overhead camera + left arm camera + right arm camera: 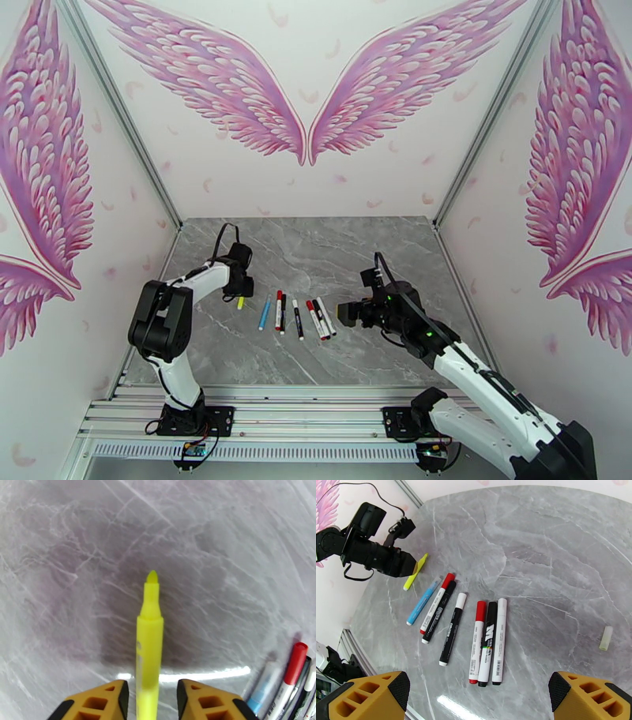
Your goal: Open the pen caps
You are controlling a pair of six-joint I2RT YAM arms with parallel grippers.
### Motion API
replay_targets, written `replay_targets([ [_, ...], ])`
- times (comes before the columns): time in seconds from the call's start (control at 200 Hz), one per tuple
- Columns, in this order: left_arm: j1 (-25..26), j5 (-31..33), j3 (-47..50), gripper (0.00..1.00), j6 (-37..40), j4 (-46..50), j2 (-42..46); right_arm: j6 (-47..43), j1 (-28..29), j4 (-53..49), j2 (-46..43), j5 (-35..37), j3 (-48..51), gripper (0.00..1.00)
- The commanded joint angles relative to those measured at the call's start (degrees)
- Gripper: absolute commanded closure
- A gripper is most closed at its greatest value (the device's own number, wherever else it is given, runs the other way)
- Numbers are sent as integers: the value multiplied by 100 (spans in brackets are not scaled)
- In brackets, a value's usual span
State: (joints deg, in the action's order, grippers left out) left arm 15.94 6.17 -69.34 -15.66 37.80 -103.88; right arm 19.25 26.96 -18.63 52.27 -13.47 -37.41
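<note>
My left gripper is open and clear of the uncapped yellow pen, so it should keep going to the red-capped pen beside the blue pen and close there.
An uncapped yellow pen [150,638] lies between the orange fingers [106,701] of my left gripper [153,689], with a thin gap on each side and its bare tip pointing away. That gripper [243,288] is at the left end of the pen row [296,314]. The blue pen [422,602] and several white or black pens keep their caps on, among them a red cap [448,578], a white cap [461,599] and a black cap [491,612]. A loose pale yellow cap [606,638] lies alone to the right. My right gripper [345,312] hangs open and empty above the row's right end.
The grey marble table [316,237] is walled on three sides by panels painted with pink wings. Bare marble stretches behind the pens. A metal rail [276,414] runs along the near edge by the arm bases.
</note>
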Motion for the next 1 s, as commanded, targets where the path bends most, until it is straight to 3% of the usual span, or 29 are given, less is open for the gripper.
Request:
replay_targets([
  [0.0,510,241,-106,59,-449,391,449,-64,35,-165,-61,65,-43,0],
  [0.19,1398,315,-150,59,-1210,624,505,-16,42,-211,-37,-159,-66,0],
  [0.38,1861,280,-252,58,-1707,631,310,39,46,-156,-25,-230,-57,0],
  [0.994,1653,-362,-280,65,-1529,138,-253,123,51,-110,-112,-261,76,0],
])
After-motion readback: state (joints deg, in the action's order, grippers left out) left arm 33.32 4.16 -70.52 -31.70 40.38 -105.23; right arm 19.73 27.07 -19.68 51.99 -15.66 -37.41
